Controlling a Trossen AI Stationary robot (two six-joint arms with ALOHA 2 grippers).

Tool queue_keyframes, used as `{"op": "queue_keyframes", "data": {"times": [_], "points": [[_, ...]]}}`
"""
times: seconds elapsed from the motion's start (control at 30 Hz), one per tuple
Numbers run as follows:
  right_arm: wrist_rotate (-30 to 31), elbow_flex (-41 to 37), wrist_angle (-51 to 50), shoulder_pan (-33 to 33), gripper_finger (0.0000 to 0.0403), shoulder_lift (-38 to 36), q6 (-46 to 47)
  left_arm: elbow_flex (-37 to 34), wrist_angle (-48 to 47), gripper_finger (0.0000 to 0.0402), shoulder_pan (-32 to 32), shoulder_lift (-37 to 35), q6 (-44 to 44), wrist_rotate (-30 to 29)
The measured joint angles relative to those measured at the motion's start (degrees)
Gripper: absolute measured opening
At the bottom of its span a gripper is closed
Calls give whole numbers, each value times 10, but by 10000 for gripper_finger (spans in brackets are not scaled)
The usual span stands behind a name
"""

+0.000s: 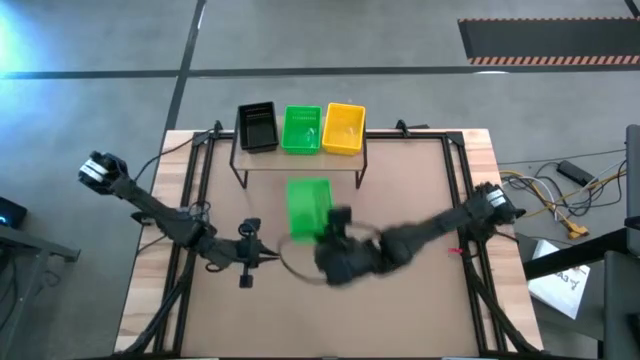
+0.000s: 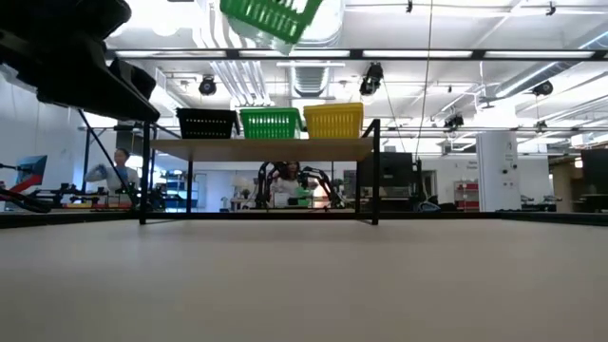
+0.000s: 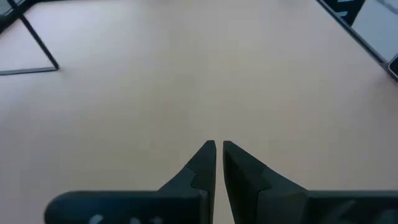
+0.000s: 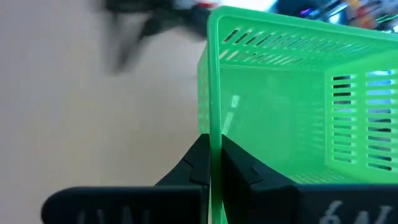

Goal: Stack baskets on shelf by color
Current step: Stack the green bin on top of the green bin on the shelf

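I should keep carrying the held green basket (image 1: 308,206) with my right gripper until it nests inside the shelf's green basket (image 1: 301,130). The held basket's opening is up, and it is lined up lengthwise with the one on the shelf.
A black basket (image 1: 257,126), a green one (image 1: 302,128) and a yellow one (image 1: 344,128) stand side by side on the light-wood shelf (image 1: 300,162). A second green basket (image 1: 308,205) hangs in the air in front of the shelf, high in the low view (image 2: 271,17). My right gripper (image 4: 215,142) is shut on it. My left gripper (image 3: 218,147) is shut on nothing, well above the bare tabletop to the left of that basket (image 1: 268,258). My right gripper pinches one side wall of the green basket at its rim (image 4: 215,124), one finger inside the basket and one outside. The fingers reach it from the table's near right side. The basket is lifted clear of the table and tilted.
The brown tabletop (image 1: 420,300) lies open in front of the shelf. Black frame rails (image 1: 470,180) run along its left and right sides. Cables and papers (image 1: 560,270) lie on the floor beyond the right edge. People show in the room behind the table (image 2: 119,166).
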Motion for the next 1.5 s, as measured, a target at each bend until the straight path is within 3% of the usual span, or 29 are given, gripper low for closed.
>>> {"op": "queue_keyframes", "data": {"times": [0.1,0.23,0.53,0.63,1.33,1.5], "points": [[-7,50,0,-70,9,0,-92,-9,36,13,-4,18,0,0],[-84,103,1,-176,9,7,-151,-6,55,13,-6,44,0,0],[-236,148,2,-342,9,51,-184,-5,80,13,-6,82,0,0],[-257,155,-4,-358,9,64,-184,-5,80,13,-6,85,0,1],[-251,173,-51,-365,9,90,-169,-5,87,13,-11,82,0,4],[-249,178,-56,-364,29,89,-160,-6,88,13,-11,82,0,4]]}}
